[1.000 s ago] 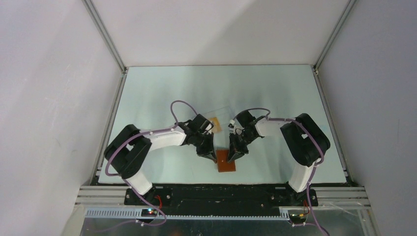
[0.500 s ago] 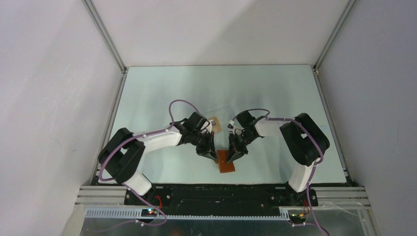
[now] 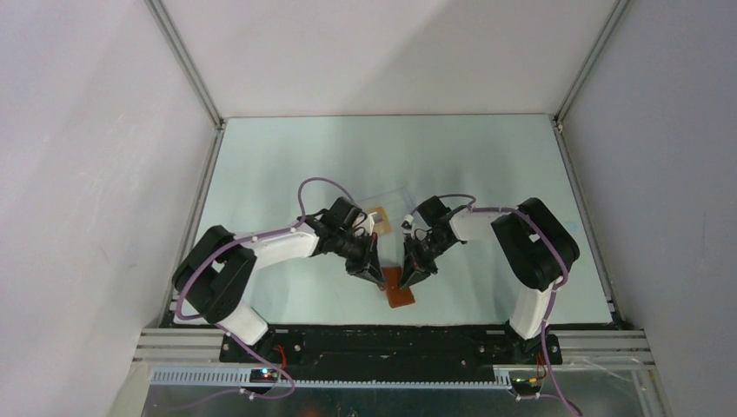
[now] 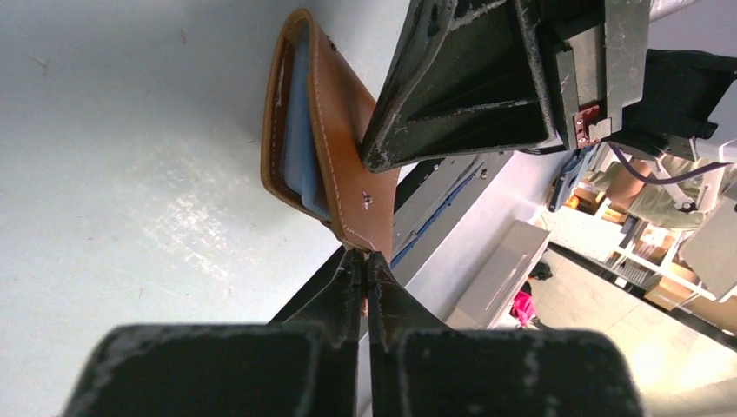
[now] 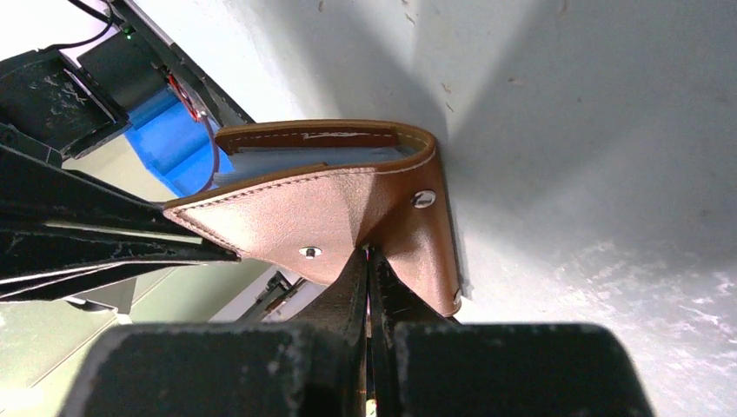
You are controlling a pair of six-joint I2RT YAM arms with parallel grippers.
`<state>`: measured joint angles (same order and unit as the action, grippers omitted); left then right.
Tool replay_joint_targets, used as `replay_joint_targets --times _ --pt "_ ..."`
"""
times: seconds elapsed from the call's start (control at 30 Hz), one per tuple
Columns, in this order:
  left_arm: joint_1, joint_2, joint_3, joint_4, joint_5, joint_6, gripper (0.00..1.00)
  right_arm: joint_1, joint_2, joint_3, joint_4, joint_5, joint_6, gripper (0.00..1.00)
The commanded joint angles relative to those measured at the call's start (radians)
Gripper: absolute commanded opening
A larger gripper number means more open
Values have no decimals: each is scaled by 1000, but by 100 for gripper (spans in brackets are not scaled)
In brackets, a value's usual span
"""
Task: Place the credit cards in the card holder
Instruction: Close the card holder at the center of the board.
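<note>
Next, I take the strap and fold it over the stud, since my left gripper pinches the card holder's leather edge below the exposed snap stud (image 4: pixel 366 199).
The brown leather card holder (image 3: pixel 401 294) sits near the table's front edge, between both grippers. My left gripper (image 3: pixel 377 278) is shut on one thin leather edge of the card holder (image 4: pixel 341 156). My right gripper (image 3: pixel 408 278) is shut on its outer flap, just below a snap stud. In the right wrist view the card holder (image 5: pixel 339 217) is folded over, showing the grey-blue inner sleeves at its open side (image 5: pixel 287 163). One orange credit card (image 3: pixel 381 220) lies behind my left wrist, partly hidden by it. No card shows inside the holder.
A clear plastic box (image 3: pixel 393 196) lies faintly visible around the card, behind the grippers. The black front rail (image 3: pixel 391 340) runs just near the holder. Grey walls enclose the pale table (image 3: pixel 487 165) on three sides.
My left arm's elbow has swung slightly left and toward the front, and its gripper's tips stayed almost in place. The holder stays gripped by both grippers, now looking narrower from above.
</note>
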<state>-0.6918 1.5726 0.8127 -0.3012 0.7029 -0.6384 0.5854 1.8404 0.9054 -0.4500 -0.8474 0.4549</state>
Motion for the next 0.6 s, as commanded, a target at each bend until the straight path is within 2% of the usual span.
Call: replay_joint_targets --times 0.0,0.03,0.07,0.1,0.17,0.23,0.37,0.5,0.57 --pt "34 -73 -3 170 76 -121 7 18 47 -39 16 259 -30 1" --pt "36 -90 -12 203 75 -191 11 20 43 -40 16 265 -25 1" --pt "37 -97 -39 285 80 -274 19 21 42 -39 16 268 -23 1" --pt "38 -107 -51 321 83 -314 32 23 40 -40 15 272 -20 1" --pt "40 -116 -78 371 74 -393 45 27 40 -37 12 277 -18 1" --pt "43 -134 -109 380 42 -432 52 32 40 -32 4 283 -17 1" --pt "48 -196 -161 344 -84 -453 54 38 41 -26 0 284 -15 1" --pt "42 -236 -120 65 -259 -329 54 42 42 -21 -1 279 -12 1" --pt "42 -250 -124 6 -311 -296 54 46 38 -18 -2 275 -10 1"
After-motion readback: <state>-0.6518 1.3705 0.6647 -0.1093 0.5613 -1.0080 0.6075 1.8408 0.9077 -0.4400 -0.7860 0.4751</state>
